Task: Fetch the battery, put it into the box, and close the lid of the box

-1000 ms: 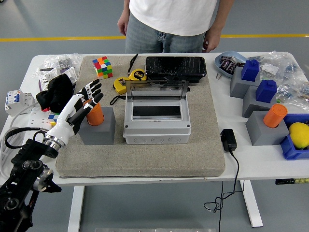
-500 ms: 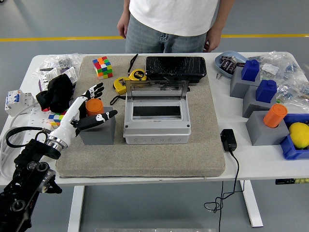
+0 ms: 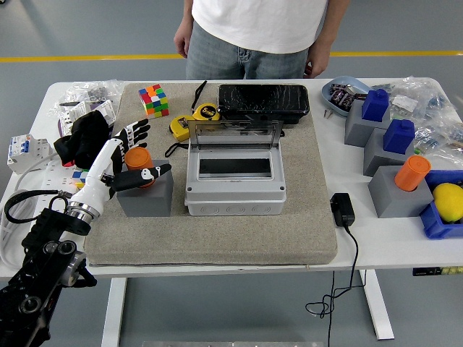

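My gripper is about to lift the battery [image 3: 138,158], its lower end sunk into the grey block [image 3: 149,199], so the battery will come free and leave an empty round socket.
The battery [image 3: 138,157] is an orange cylinder standing in a grey block [image 3: 145,195] on the left of the mat. My left hand [image 3: 134,155] straddles it: the white and black fingers [image 3: 130,134] are spread behind and left of it, and the thumb [image 3: 147,174] lies across its front. The hand is not closed on it. The grey box [image 3: 234,189] sits mid-mat, to the right of the block. Its clear lid [image 3: 233,133] stands open and upright at the back. The right hand is out of view.
A person stands at the far side, hands [image 3: 184,36] hanging down. A Rubik's cube [image 3: 153,99], yellow tape measure [image 3: 206,112] and black case [image 3: 263,100] lie behind the box. A black adapter [image 3: 341,208], grey blocks and a second orange cylinder [image 3: 412,173] are at the right.
My left hand has spread open around the battery. The thumb swung across its front and the fingers shifted back and left behind it. The box and lid have not moved.
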You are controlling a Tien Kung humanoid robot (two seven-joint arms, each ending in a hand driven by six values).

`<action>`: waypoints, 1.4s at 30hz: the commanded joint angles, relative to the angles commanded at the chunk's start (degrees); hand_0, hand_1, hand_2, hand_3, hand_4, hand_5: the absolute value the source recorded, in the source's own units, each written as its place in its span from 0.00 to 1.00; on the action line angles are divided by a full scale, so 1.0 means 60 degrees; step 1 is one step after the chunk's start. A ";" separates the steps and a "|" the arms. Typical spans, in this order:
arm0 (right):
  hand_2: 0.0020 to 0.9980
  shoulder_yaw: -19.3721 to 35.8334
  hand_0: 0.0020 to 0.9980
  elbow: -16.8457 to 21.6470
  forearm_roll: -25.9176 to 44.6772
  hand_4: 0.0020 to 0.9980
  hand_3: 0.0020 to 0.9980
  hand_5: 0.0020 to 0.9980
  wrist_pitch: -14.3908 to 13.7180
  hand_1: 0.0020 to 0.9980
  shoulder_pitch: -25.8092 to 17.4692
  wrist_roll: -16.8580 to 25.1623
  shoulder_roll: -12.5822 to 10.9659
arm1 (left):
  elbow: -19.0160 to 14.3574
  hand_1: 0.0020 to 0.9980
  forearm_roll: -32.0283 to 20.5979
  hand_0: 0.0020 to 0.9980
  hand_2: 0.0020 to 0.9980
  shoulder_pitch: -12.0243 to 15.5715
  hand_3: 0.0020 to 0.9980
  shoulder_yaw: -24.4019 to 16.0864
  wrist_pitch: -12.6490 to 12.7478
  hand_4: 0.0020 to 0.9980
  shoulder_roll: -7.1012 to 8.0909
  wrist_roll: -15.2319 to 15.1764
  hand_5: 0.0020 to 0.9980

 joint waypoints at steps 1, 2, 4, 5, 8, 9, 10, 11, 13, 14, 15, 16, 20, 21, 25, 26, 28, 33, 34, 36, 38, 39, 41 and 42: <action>0.74 0.0010 0.80 0.0001 -0.0004 1.00 0.78 1.00 -0.0001 0.75 0.0000 0.0000 0.0000 | 0.0006 0.82 0.0001 0.74 0.81 0.0002 0.81 0.0004 0.0012 1.00 -0.0001 0.0002 0.00; 0.74 0.0029 0.80 0.0002 -0.0015 1.00 0.78 1.00 -0.0005 0.75 -0.0002 -0.0001 0.0001 | 0.0018 0.82 -0.0005 0.74 0.81 0.0008 0.81 0.0022 0.0017 1.00 0.0003 0.0004 0.00; 0.74 0.0043 0.80 0.0006 -0.0021 1.00 0.78 1.00 -0.0014 0.75 -0.0004 -0.0001 0.0000 | 0.0039 0.81 -0.0026 0.73 0.79 0.0026 0.79 0.0073 0.0024 1.00 0.0016 0.0005 0.00; 0.74 0.0039 0.80 0.0008 -0.0018 1.00 0.78 1.00 -0.0017 0.75 -0.0005 -0.0002 -0.0001 | 0.0044 0.81 -0.0030 0.73 0.79 0.0031 0.79 0.0087 0.0026 1.00 0.0018 0.0008 0.00; 0.74 0.0028 0.80 0.0009 -0.0016 1.00 0.78 1.00 -0.0017 0.75 -0.0007 -0.0006 -0.0003 | 0.0053 0.81 -0.0044 0.73 0.79 0.0034 0.79 0.0100 0.0041 1.00 0.0021 0.0008 0.00; 0.74 0.0029 0.80 0.0006 -0.0022 1.00 0.78 1.00 -0.0015 0.75 -0.0009 -0.0010 -0.0003 | 0.0060 0.81 -0.0063 0.73 0.79 0.0033 0.79 0.0105 0.0051 1.00 0.0023 0.0006 0.00; 0.74 0.0029 0.80 0.0006 -0.0024 1.00 0.78 1.00 -0.0014 0.75 -0.0009 -0.0012 -0.0005 | 0.0068 0.81 -0.0085 0.73 0.79 0.0031 0.79 0.0112 0.0065 1.00 0.0022 0.0004 0.00; 0.74 0.0030 0.81 0.0005 -0.0026 1.00 0.78 1.00 -0.0013 0.75 -0.0007 -0.0015 -0.0006 | 0.0077 0.81 -0.0112 0.72 0.77 0.0030 0.78 0.0124 0.0077 1.00 0.0021 0.0001 0.00; 0.74 0.0054 0.81 0.0001 -0.0044 1.00 0.78 1.00 -0.0010 0.75 -0.0005 -0.0020 -0.0003 | 0.0088 0.81 -0.0154 0.72 0.77 0.0035 0.78 0.0156 0.0096 1.00 0.0027 -0.0007 0.00; 0.74 0.0061 0.81 0.0005 -0.0045 1.00 0.78 1.00 -0.0014 0.75 -0.0004 -0.0017 -0.0004 | 0.0097 0.81 -0.0188 0.72 0.77 0.0036 0.78 0.0185 0.0115 1.00 0.0032 -0.0012 0.00; 0.74 0.0065 0.81 0.0006 -0.0046 1.00 0.78 1.00 -0.0015 0.75 -0.0001 -0.0019 -0.0005 | 0.0107 0.81 -0.0214 0.72 0.77 0.0033 0.78 0.0214 0.0128 1.00 0.0035 -0.0015 0.00; 0.74 0.0070 0.81 0.0007 -0.0048 1.00 0.78 1.00 -0.0017 0.75 0.0002 -0.0020 -0.0006 | 0.0117 0.81 -0.0241 0.72 0.77 0.0029 0.78 0.0241 0.0141 1.00 0.0039 -0.0017 0.00; 0.74 0.0114 0.80 0.0014 -0.0078 1.00 0.78 1.00 -0.0019 0.75 0.0001 -0.0029 -0.0003 | 0.0145 0.77 -0.0361 0.69 0.71 0.0017 0.71 0.0322 0.0241 1.00 0.0050 -0.0058 0.00; 0.74 0.0127 0.80 0.0015 -0.0088 1.00 0.78 1.00 -0.0018 0.75 -0.0002 -0.0030 -0.0002 | 0.0149 0.77 -0.0382 0.69 0.71 0.0017 0.71 0.0326 0.0252 1.00 0.0051 -0.0065 0.00; 0.74 0.0170 0.80 0.0010 -0.0117 1.00 0.78 1.00 -0.0007 0.75 -0.0006 -0.0036 0.0002 | 0.0151 0.67 -0.0428 0.64 0.53 0.0012 0.51 0.0309 0.0306 1.00 0.0048 -0.0070 0.00; 0.74 0.0171 0.80 0.0010 -0.0119 1.00 0.78 1.00 -0.0005 0.75 -0.0006 -0.0037 0.0001 | 0.0150 0.67 -0.0427 0.64 0.53 0.0010 0.51 0.0303 0.0314 1.00 0.0047 -0.0068 0.00; 0.74 0.0198 0.80 0.0011 -0.0135 1.00 0.78 1.00 -0.0006 0.75 0.0001 -0.0038 0.0000 | 0.0150 0.67 -0.0420 0.64 0.53 0.0001 0.51 0.0306 0.0346 1.00 0.0047 -0.0061 0.00; 0.74 0.0513 0.80 0.0027 -0.0323 1.00 0.78 1.00 -0.0034 0.75 -0.0003 -0.0044 0.0019 | 0.0179 0.57 -0.0429 0.51 0.42 0.0001 0.37 0.0320 0.0381 1.00 0.0050 -0.0069 0.00; 0.73 0.0550 0.80 0.0027 -0.0343 1.00 0.78 1.00 -0.0037 0.75 -0.0003 -0.0046 0.0019 | 0.0182 0.48 -0.0438 0.38 0.34 0.0001 0.27 0.0321 0.0390 1.00 0.0049 -0.0072 0.00; 0.73 0.0548 0.80 0.0029 -0.0349 1.00 0.78 1.00 -0.0035 0.75 -0.0007 -0.0058 0.0011 | 0.0185 0.48 -0.0457 0.38 0.34 0.0001 0.27 0.0324 0.0420 1.00 0.0049 -0.0078 0.00; 0.73 0.0603 0.80 0.0022 -0.0387 1.00 0.78 1.00 -0.0035 0.75 -0.0012 -0.0068 0.0008 | 0.0185 0.48 -0.0496 0.38 0.34 0.0005 0.27 0.0322 0.0451 1.00 0.0048 -0.0088 0.00; 0.73 0.0639 0.80 0.0022 -0.0408 1.00 0.78 1.00 -0.0037 0.75 -0.0012 -0.0070 0.0007 | 0.0188 0.48 -0.0532 0.38 0.34 0.0003 0.27 0.0329 0.0473 1.00 0.0047 -0.0091 0.00; 0.73 0.0650 0.80 0.0028 -0.0411 1.00 0.78 1.00 -0.0037 0.75 -0.0009 -0.0072 0.0003 | 0.0196 0.44 -0.0645 0.32 0.31 -0.0005 0.25 0.0353 0.0528 1.00 0.0047 -0.0090 0.00; 0.73 0.0656 0.80 0.0029 -0.0414 1.00 0.78 1.00 -0.0035 0.75 -0.0006 -0.0073 0.0002 | 0.0202 0.44 -0.0740 0.32 0.31 -0.0007 0.25 0.0363 0.0570 1.00 0.0048 -0.0090 0.00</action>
